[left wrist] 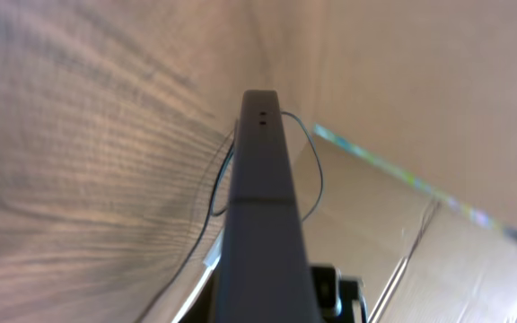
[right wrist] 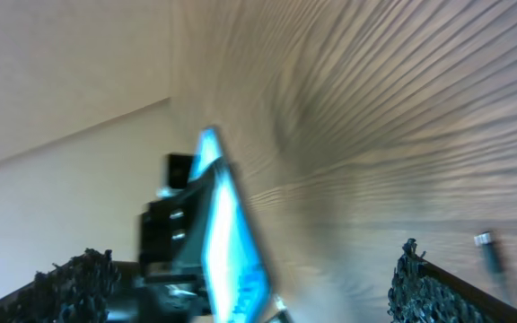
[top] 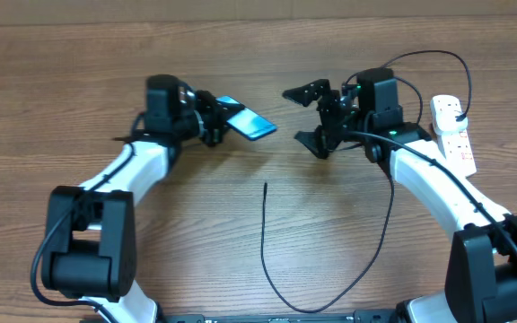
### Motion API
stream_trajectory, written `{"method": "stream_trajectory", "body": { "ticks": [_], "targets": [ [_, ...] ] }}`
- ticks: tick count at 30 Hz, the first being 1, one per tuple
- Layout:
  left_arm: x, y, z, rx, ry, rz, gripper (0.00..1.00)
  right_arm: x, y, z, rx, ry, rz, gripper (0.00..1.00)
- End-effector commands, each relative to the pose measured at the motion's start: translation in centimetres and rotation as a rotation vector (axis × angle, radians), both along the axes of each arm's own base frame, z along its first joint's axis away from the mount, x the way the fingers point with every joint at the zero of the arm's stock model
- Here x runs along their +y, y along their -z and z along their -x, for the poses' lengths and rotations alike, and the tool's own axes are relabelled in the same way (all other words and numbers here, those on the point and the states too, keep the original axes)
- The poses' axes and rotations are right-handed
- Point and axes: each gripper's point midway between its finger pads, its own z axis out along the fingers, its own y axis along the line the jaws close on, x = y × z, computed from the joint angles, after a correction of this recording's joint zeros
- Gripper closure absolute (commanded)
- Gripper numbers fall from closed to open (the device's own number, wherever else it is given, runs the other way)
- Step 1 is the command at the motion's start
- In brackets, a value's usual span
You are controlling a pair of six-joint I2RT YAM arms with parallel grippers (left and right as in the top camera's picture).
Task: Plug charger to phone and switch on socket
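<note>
My right gripper should carry on going, open, to the charger [top: 264, 196] just behind the charger's loose tip [top: 265, 186] and close there, as that tip lies clear of the phone.
My left gripper [top: 215, 122] is shut on the phone [top: 248, 121] and holds it tilted above the table, lit blue screen facing up and right. In the left wrist view the phone [left wrist: 258, 206] shows edge-on as a dark bar. My right gripper [top: 305, 117] is wide open and empty, just right of the phone and apart from it. The right wrist view shows the lit phone [right wrist: 232, 247] between my spread fingers. The charger [top: 264, 233] lies on the table, its free tip [top: 266, 186] below the phone; the tip also shows in the right wrist view [right wrist: 487, 251]. The socket [top: 451, 130] lies at the far right.
The black cable loops along the front edge [top: 317, 309] and runs up beside the right arm to the socket. A cardboard wall [left wrist: 438, 242] stands behind the wooden table [top: 79, 72].
</note>
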Motion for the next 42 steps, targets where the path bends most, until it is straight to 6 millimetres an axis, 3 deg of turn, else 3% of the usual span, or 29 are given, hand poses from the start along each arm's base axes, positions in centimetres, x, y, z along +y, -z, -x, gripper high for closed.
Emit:
{"method": "stream_trajectory", "body": {
  "ticks": [1,8,16,22,30,32,42],
  "targets": [
    [1.1,-2.8,1.2,-0.286,0.225,0.01,0.96,-0.8,-0.3,-0.1,-0.182,-0.127,0.103,0.0],
    [3.3,-5.2,3.2,-0.578,0.409,0.044,0.96,-2.0,2.2,0.6,-0.237,-0.194,0.294,0.0],
    [3.2,-7.5,4.1,-0.799,0.509,0.052,0.96,-0.5,5.0,2.1,-0.238,-0.21,0.572,0.0],
    [4.2,-7.4,3.4,-0.795,0.47,0.028,0.96,0.6,5.4,3.2,-0.246,-0.226,0.69,0.0],
    [8.6,-7.2,1.7,-0.775,0.344,-0.032,0.96,2.1,6.5,5.6,-0.236,-0.288,0.782,0.02],
    [9.0,-7.2,1.6,-0.766,0.332,-0.031,0.96,2.6,6.8,6.0,-0.245,-0.301,0.81,0.07],
    [9.6,-6.8,0.8,-0.733,0.279,-0.058,0.96,3.4,8.7,6.6,-0.184,-0.36,0.9,0.08]
  ]
}}
